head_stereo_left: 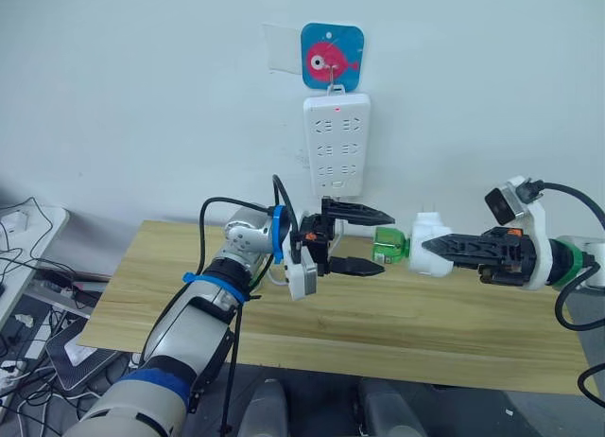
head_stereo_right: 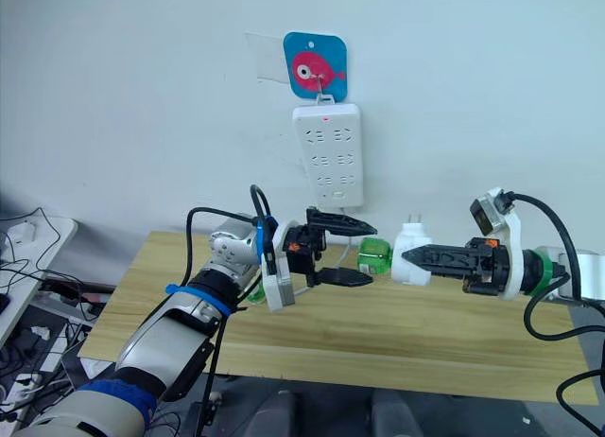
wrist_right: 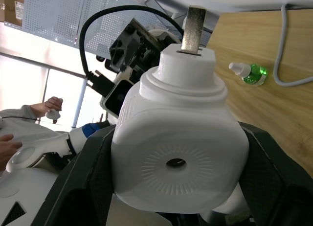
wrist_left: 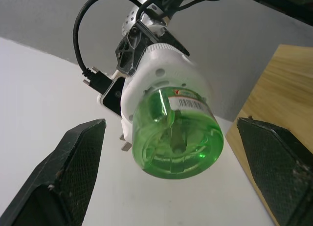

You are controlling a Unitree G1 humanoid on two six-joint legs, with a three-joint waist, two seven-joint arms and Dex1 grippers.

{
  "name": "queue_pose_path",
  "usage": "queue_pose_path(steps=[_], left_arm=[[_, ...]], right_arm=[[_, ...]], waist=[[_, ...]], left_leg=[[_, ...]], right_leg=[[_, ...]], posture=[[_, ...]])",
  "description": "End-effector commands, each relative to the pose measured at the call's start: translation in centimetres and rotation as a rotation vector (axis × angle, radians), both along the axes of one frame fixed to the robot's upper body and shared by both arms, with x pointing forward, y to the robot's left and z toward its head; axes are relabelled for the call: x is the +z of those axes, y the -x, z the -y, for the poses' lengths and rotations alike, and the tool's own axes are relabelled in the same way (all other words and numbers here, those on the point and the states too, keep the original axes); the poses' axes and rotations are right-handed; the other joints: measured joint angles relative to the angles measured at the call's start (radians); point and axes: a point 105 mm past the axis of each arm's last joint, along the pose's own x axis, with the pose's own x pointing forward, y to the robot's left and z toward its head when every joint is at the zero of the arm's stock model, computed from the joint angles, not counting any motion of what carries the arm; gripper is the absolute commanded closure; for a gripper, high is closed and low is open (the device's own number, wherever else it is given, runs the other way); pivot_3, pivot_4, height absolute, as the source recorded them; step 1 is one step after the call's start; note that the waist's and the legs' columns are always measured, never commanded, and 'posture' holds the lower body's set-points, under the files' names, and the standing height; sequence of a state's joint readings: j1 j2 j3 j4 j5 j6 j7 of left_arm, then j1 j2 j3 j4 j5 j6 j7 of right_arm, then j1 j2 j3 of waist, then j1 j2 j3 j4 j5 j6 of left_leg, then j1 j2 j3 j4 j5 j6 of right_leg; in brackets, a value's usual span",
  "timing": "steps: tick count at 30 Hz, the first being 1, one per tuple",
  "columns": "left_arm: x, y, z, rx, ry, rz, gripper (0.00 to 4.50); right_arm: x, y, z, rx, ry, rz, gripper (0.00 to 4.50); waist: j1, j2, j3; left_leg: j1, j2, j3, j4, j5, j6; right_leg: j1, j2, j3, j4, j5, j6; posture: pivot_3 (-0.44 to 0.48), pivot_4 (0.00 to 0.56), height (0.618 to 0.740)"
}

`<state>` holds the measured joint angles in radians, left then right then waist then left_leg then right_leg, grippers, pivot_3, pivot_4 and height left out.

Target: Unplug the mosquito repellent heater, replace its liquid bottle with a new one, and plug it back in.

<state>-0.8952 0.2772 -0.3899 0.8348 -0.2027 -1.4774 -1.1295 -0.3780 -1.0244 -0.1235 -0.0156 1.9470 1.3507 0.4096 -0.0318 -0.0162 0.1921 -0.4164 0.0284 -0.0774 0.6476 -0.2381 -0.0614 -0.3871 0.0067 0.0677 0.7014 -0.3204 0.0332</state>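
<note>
I expect the green liquid bottle (head_stereo_left: 389, 245) to bring a hidden wick out of the heater when I pull it, because a dark stem (wrist_left: 178, 137) shows inside the bottle.
My right gripper (head_stereo_left: 437, 248) is shut on the mosquito repellent heater (head_stereo_left: 425, 250), a white rounded unit held in the air over the table with its plug prongs pointing up. A green liquid bottle (head_stereo_left: 388, 246) sticks out of the heater toward my left arm. The left gripper (head_stereo_left: 386, 240) is open, one finger above the bottle's end and one below it. In the left wrist view the bottle (wrist_left: 176, 138) sits between the fingers (wrist_left: 73, 167) with gaps on both sides. A second green bottle (wrist_right: 250, 73) with a white cap stands upright on the table.
A white power strip (head_stereo_left: 337, 144) hangs on the wall under a blue fish hook (head_stereo_left: 331, 57), behind the wooden table (head_stereo_left: 378, 323). A grey cable (wrist_right: 288, 50) lies on the table. Cables and power strips (head_stereo_left: 24, 257) clutter the far left. A person's hands (wrist_right: 29, 133) show in the right wrist view.
</note>
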Motion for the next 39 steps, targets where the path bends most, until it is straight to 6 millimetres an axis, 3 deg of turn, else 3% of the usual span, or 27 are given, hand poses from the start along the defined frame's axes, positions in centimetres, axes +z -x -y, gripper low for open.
queue_pose_path(steps=[1,3,6,11,17,20,22,24,28,30,32,35,39], left_arm=[[1.1,0.2,0.3,-0.019,0.031,0.048,0.01],[1.1,0.2,0.4,-0.021,0.032,0.05,0.01],[1.0,0.5,0.4,-0.037,0.027,0.052,0.61],[0.9,0.7,0.3,-0.048,0.026,0.052,2.16],[0.7,0.5,0.4,-0.038,0.004,-0.003,2.25],[-0.5,-0.2,0.7,-0.035,-0.102,-0.337,2.25],[0.7,-0.7,0.5,-0.077,-0.124,-0.789,2.25],[1.7,0.1,0.3,-0.168,-0.197,-1.164,2.25],[2.2,0.3,-0.1,-0.203,-0.35,-1.708,2.25],[2.3,0.1,0.0,-0.188,-0.371,-1.835,2.25],[1.7,-0.7,-0.2,-0.175,-0.431,-2.074,2.25],[2.3,-1.8,-0.6,-0.286,-0.451,-2.422,2.25],[2.4,-0.9,-0.8,-0.31,-0.491,-2.408,2.25]], right_arm=[[1.3,0.4,-0.3,0.028,-0.03,0.049,1.47],[1.3,0.4,-0.4,0.03,-0.032,0.051,1.47],[1.3,0.3,-0.5,0.032,-0.034,0.052,1.47],[1.2,0.3,-0.6,0.032,-0.035,0.052,1.47],[1.2,0.3,-0.6,0.032,-0.022,0.05,1.47],[1.0,0.2,-0.4,0.01,0.006,0.049,1.47],[0.7,0.0,-0.1,-0.013,0.033,0.047,1.47],[0.5,-0.3,0.0,-0.032,0.047,0.049,1.47],[0.8,-0.1,-0.4,-0.017,0.048,0.061,1.47],[0.9,0.0,-0.6,-0.007,0.053,0.067,1.47],[0.8,0.0,-0.9,-0.003,0.063,0.073,1.47],[0.6,-0.1,-1.3,-0.009,0.074,0.08,1.47],[0.5,-0.3,-1.1,-0.034,0.084,0.084,1.47]], waist=[[0.0,0.0,0.0],[0.0,0.0,0.0],[-0.001,0.0,0.0],[0.0,0.0,0.0],[0.0,0.0,0.0],[-0.002,0.0,0.0],[-0.003,0.0,0.0],[-0.012,0.001,0.0],[-0.022,0.001,0.0],[-0.022,0.001,0.0],[-0.024,0.0,0.0],[-0.025,0.0,0.0],[-0.031,0.0,0.0]], left_leg=[[0.0,0.0,0.0,0.0,0.0,0.0],[0.0,0.0,0.0,0.0,0.0,0.0],[0.0,0.0,0.0,0.0,0.0,0.0],[0.0,0.0,0.0,0.0,0.0,0.0],[0.0,0.0,0.0,0.0,0.0,0.0],[0.0,0.0,0.0,0.0,0.0,0.0],[0.0,0.001,-0.001,0.0,0.0,0.0],[-0.001,0.002,-0.003,0.0,0.0,0.0],[0.0,0.002,-0.007,0.0,0.001,0.001],[0.0,0.001,-0.007,0.001,0.001,0.001],[0.0,0.001,-0.006,0.001,0.001,0.001],[0.0,0.0,-0.006,0.001,0.001,0.001],[0.0,0.001,-0.005,-0.001,0.001,0.001]], right_leg=[[0.0,0.0,0.0,0.0,0.0,0.0],[0.0,0.0,0.0,0.0,0.0,0.0],[0.0,0.0,0.0,0.0,0.0,0.0],[0.0,0.0,0.0,0.0,0.0,0.0],[0.0,0.0,0.0,0.0,0.0,0.0],[0.0,0.0,0.0,0.0,0.0,0.0],[0.0,0.0,-0.001,0.0,0.0,0.0],[0.0,0.0,-0.002,0.001,0.0,0.0],[0.001,0.001,-0.006,0.003,-0.001,0.0],[0.001,0.001,-0.006,0.003,-0.001,0.0],[0.001,0.001,-0.006,0.003,-0.001,0.0],[0.0,0.002,-0.006,0.003,-0.001,0.0],[0.0,0.002,-0.005,0.002,-0.001,0.0]], posture=[[-0.03,0.166,0.74],[-0.03,0.166,0.74],[-0.03,0.166,0.74],[-0.029,0.167,0.74],[-0.025,0.168,0.74],[-0.018,0.171,0.74],[-0.014,0.172,0.74],[-0.014,0.172,0.74],[-0.012,0.171,0.74],[-0.012,0.171,0.74],[-0.021,0.172,0.74],[-0.031,0.175,0.74],[-0.043,0.177,0.74]])
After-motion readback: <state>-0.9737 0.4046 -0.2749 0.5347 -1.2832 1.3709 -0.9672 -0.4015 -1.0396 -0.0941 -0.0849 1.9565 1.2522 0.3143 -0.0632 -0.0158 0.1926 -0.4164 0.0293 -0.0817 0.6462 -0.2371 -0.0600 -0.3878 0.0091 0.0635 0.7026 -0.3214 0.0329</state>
